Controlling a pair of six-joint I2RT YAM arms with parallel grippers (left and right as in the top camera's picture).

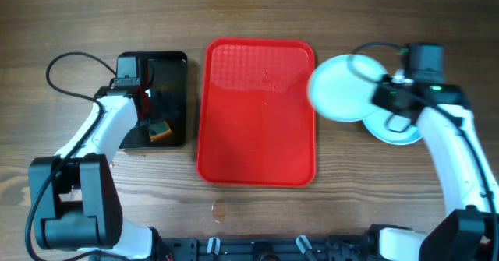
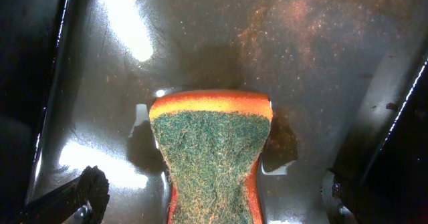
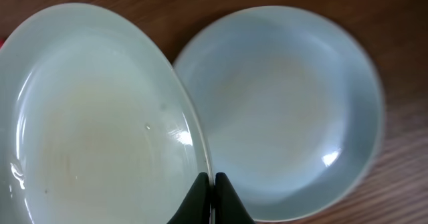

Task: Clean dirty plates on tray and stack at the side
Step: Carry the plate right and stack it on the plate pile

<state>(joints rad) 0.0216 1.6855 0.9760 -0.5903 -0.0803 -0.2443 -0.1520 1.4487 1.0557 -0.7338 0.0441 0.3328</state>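
The held plate (image 1: 345,89) faces up like the flat plate (image 1: 391,129). My right gripper should keep carrying it across until the rims line up, then let it go there.
The red tray (image 1: 257,113) lies bare at the table's middle. My right gripper (image 1: 382,97) is shut on the rim of a pale-blue plate (image 1: 339,86), held tilted over the tray's right edge. In the right wrist view my fingers (image 3: 214,187) pinch that plate (image 3: 100,130) by its edge. Another plate (image 3: 281,110) lies flat on the wood beside it, under my right arm in the overhead view (image 1: 398,132). I cannot make out a third plate. My left gripper (image 1: 156,122) is open above the sponge (image 2: 210,144) in the black tray (image 2: 200,37).
The black tray (image 1: 175,66) sits left of the red tray, with the green-and-orange sponge (image 1: 160,131) at its near end. Cables loop above both arms. A small stain (image 1: 218,209) marks the wood near the front edge.
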